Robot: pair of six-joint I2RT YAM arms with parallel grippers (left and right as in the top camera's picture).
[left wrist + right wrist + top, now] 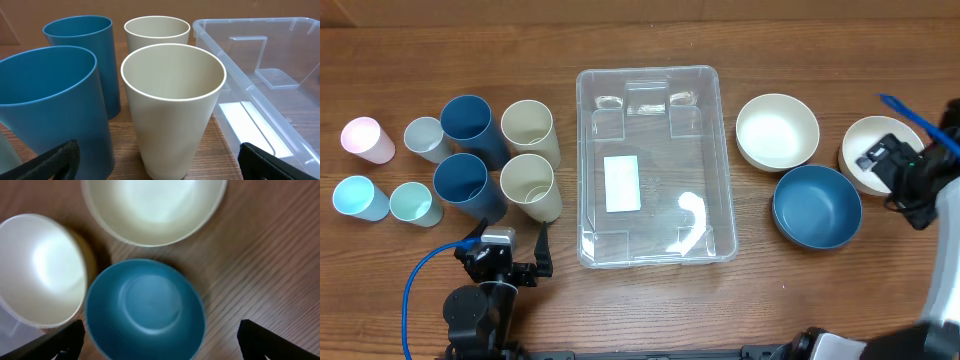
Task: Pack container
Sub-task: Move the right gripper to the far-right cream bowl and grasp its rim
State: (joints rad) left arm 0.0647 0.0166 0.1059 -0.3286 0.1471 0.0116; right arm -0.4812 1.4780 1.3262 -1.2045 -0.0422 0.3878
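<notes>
My right gripper is moving right and down. The cream bowl point(865, 150) farthest from the container has open space beyond its outer rim point(920, 141), so the gripper keeps going right and down until its fingers are on both sides of that rim.
The container point(655, 250), a large clear plastic bin with a white label on its base, stands at the table's middle and holds nothing. Its far-left corner shows in the left wrist view point(235, 65). My left gripper point(508, 247) is open and empty, low at the front left. In the left wrist view point(160, 167) its fingers straddle a cream cup point(172, 110) without touching it. My right gripper point(885, 160) is open and empty, not yet over the far-right cream bowl point(860, 135). In the right wrist view point(160, 347) it hovers above a blue bowl point(145, 310).
Left of the bin stand two blue cups point(470, 125), two cream cups point(528, 125) and several small pastel cups point(365, 138). Right of the bin are two cream bowls point(777, 130) and the blue bowl point(817, 205). A blue cable point(420, 275) loops by the left arm.
</notes>
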